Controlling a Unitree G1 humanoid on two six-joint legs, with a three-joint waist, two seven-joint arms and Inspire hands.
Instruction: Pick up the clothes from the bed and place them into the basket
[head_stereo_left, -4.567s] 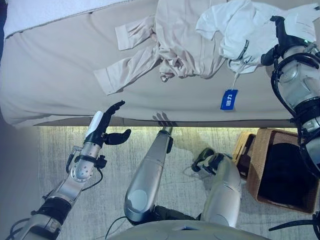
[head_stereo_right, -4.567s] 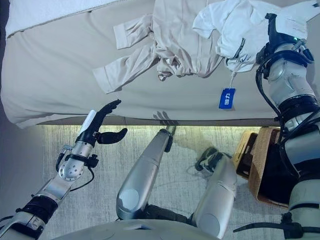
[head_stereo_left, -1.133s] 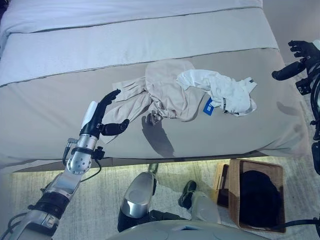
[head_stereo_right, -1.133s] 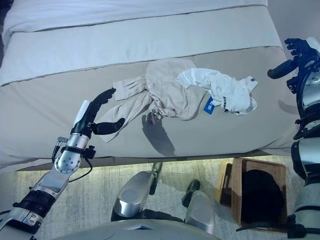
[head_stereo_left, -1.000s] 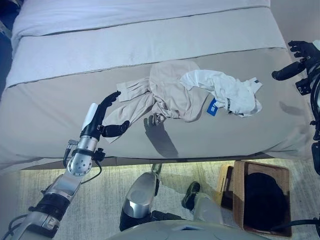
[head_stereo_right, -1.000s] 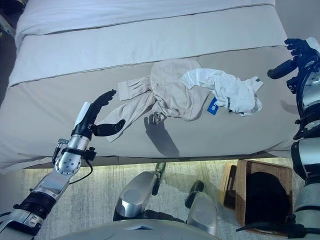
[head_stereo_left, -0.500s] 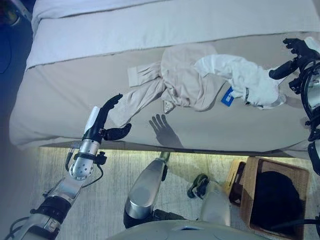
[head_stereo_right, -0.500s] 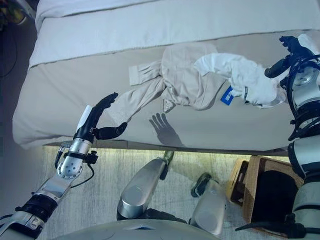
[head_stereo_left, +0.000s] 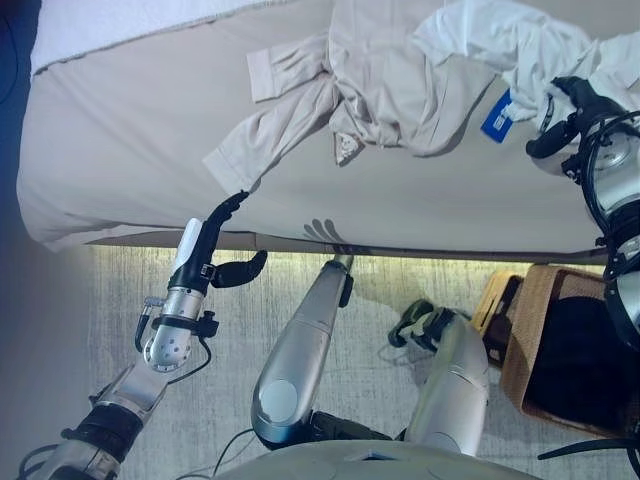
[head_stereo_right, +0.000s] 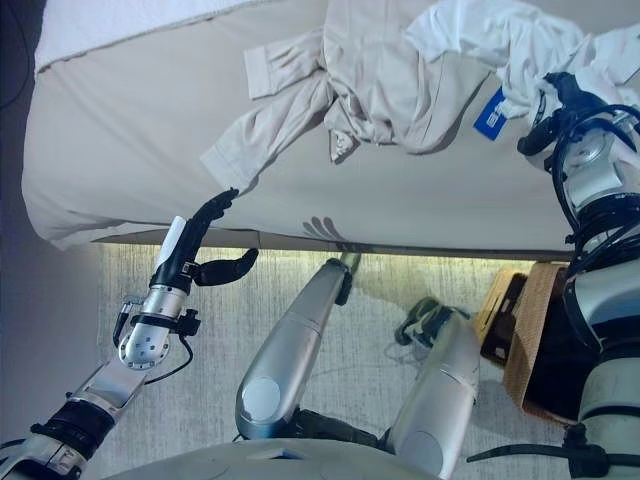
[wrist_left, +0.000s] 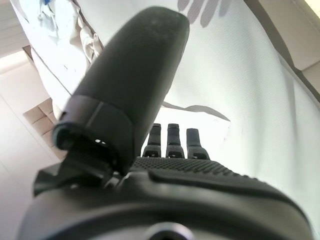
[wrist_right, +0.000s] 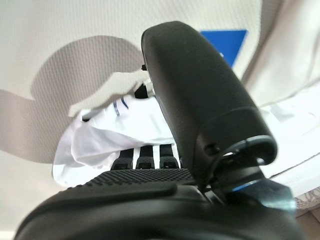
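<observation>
My gripper will lift the white garment (head_stereo_left: 515, 42), and it will come free by itself and hang limp, because it is lying loosely over the beige garment's edge (head_stereo_left: 452, 68).
A beige garment (head_stereo_left: 370, 80) lies crumpled on the bed (head_stereo_left: 130, 130), one sleeve stretched toward the front edge. A white garment (head_stereo_left: 520, 45) with a blue tag (head_stereo_left: 497, 115) lies partly on it at the right. My right hand (head_stereo_left: 572, 100) is open over the white garment's near edge, by the tag. In the right wrist view its fingers (wrist_right: 145, 157) reach straight onto the white cloth (wrist_right: 115, 130). My left hand (head_stereo_left: 215, 250) is open and empty at the bed's front edge, below the beige sleeve. The wicker basket (head_stereo_left: 518, 345) stands on the floor at the lower right.
Something dark (head_stereo_left: 590, 360) lies inside the basket. A white cover (head_stereo_left: 100, 30) runs along the bed's far left. A pale carpet (head_stereo_left: 130, 290) covers the floor in front of the bed. A lit strip runs under the bed's front edge.
The camera has shifted, so the bed now sits higher and closer. My right hand has come from beside the white garment to over its near edge. My left hand stays open.
</observation>
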